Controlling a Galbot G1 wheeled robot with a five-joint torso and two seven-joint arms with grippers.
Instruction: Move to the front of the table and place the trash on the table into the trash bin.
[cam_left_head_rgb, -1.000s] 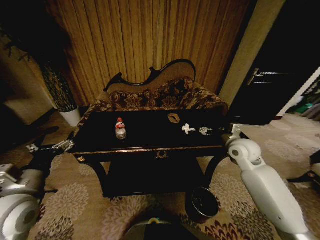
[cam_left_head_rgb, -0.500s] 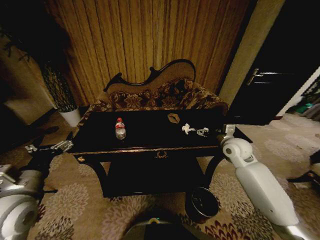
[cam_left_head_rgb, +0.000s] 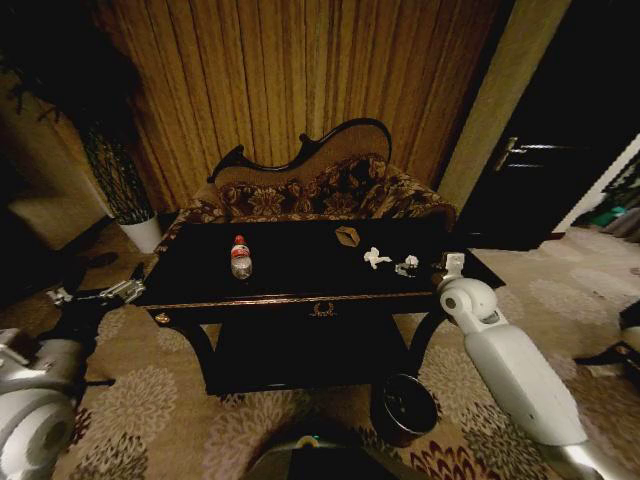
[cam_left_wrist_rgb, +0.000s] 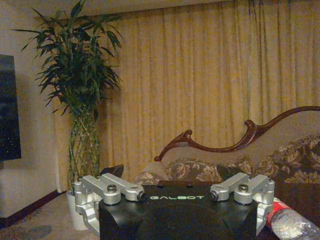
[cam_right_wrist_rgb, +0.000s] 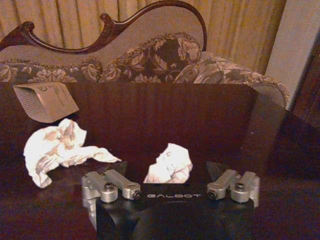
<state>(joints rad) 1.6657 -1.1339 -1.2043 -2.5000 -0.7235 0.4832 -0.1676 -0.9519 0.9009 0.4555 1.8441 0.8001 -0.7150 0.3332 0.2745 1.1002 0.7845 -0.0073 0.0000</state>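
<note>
I expect the paper bit (cam_left_head_rgb: 411, 261) to stay crumpled and come up whole when I lift it, since it is bunched into a tight wad with short folded edges (cam_right_wrist_rgb: 172, 155).
The black table (cam_left_head_rgb: 296, 270) stands in front of me. On it are a clear bottle with a red cap (cam_left_head_rgb: 241, 257), a tan angular piece (cam_left_head_rgb: 347, 236), a crumpled white paper (cam_left_head_rgb: 375, 258) and a smaller paper bit (cam_left_head_rgb: 409, 263). My right gripper (cam_left_head_rgb: 436, 265) reaches over the table's right end. It is open, low over the tabletop, with the paper bit (cam_right_wrist_rgb: 169, 164) just ahead between its fingers (cam_right_wrist_rgb: 111, 186). My left gripper (cam_left_head_rgb: 100, 296) hangs open off the table's left end, with the bottle (cam_left_wrist_rgb: 291, 223) beside it. The dark round trash bin (cam_left_head_rgb: 404, 408) sits on the carpet below the table's front right corner.
A floral sofa (cam_left_head_rgb: 320, 195) stands right behind the table, before a curtain. A tall plant in a white pot (cam_left_head_rgb: 143, 233) is at the back left. A dark door (cam_left_head_rgb: 545, 190) is at the right. Patterned carpet lies around the table.
My right arm has lowered its gripper toward the tabletop by the small paper bit. The left arm and the trash have not moved.
</note>
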